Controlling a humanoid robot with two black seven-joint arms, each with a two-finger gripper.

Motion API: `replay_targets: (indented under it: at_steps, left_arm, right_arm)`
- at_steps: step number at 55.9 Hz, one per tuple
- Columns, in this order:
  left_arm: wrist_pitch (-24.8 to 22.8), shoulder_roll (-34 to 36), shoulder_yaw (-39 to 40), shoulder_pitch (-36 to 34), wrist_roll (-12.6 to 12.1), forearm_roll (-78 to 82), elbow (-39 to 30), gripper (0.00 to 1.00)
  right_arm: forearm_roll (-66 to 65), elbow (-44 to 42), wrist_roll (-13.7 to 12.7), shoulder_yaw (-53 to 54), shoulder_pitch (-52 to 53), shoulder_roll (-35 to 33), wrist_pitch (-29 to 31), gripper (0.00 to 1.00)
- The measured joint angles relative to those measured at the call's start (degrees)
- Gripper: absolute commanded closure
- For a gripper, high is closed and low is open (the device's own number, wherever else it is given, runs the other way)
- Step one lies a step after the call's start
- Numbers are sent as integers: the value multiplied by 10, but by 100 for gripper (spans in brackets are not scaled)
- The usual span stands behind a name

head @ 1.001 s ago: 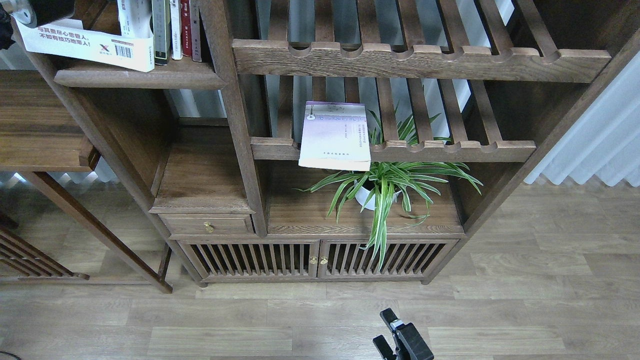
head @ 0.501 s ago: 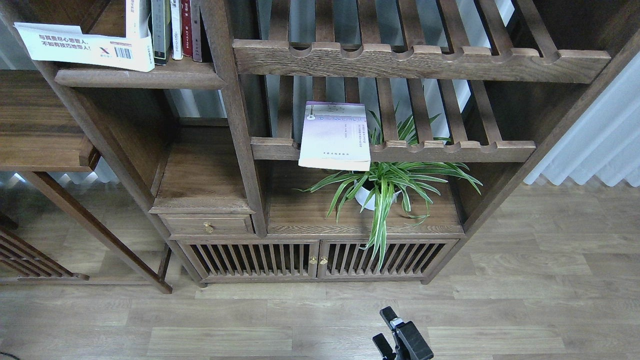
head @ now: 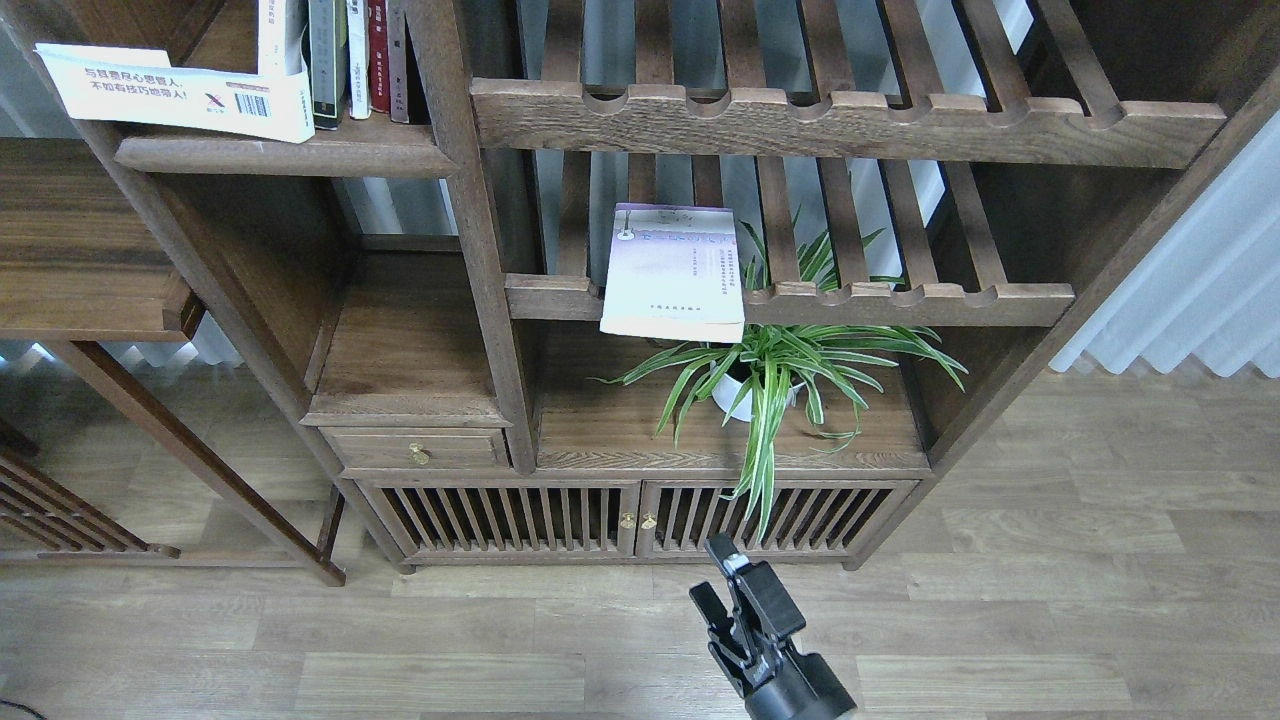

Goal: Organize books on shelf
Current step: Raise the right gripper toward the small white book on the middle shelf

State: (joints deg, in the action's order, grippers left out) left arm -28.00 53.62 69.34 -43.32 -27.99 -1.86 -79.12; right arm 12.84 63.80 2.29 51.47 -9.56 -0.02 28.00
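I expect the pale lavender-white book (head: 674, 271) to stay flat and closed when I lift it by a corner, because the overhanging edge (head: 672, 332) sticks straight out past the rail.
A white paper band (head: 170, 92) with reddish-brown Chinese text sticks out across the front of the dark-brown shelf (head: 300, 157) at the top left. A pale lavender-white book (head: 675, 272) lies flat on the lower slatted rack, overhanging its front rail. My right gripper (head: 708, 570) rises from the bottom edge in front of the cabinet doors, open with nothing between its fingers and well below both the lavender-white book and the white paper band. The left gripper is out of view.
Thin upright spines (head: 355, 55) stand on the shelf right of the white paper band. A potted spider plant (head: 770, 375) sits under the lavender book. Two notched slatted racks (head: 850, 120) span the right side. A low side table (head: 80, 260) stands at left.
My left gripper, a second ago at the top-left corner by the white paper band, has left the view. The right gripper has risen and moved left toward the cabinet.
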Motion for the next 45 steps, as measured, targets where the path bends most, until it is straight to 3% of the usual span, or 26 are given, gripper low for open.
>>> replay_targets:
  at_steps: [26,45]
  left_arm:
    - [0,-107,26,250,0,32,2,0]
    - [0,-135,130,420,0,38,46,0]
  right_arm:
    - [8,-70,3,-48,142,0,0,1]
    - [14,-58,47,-46,190,0,0,1]
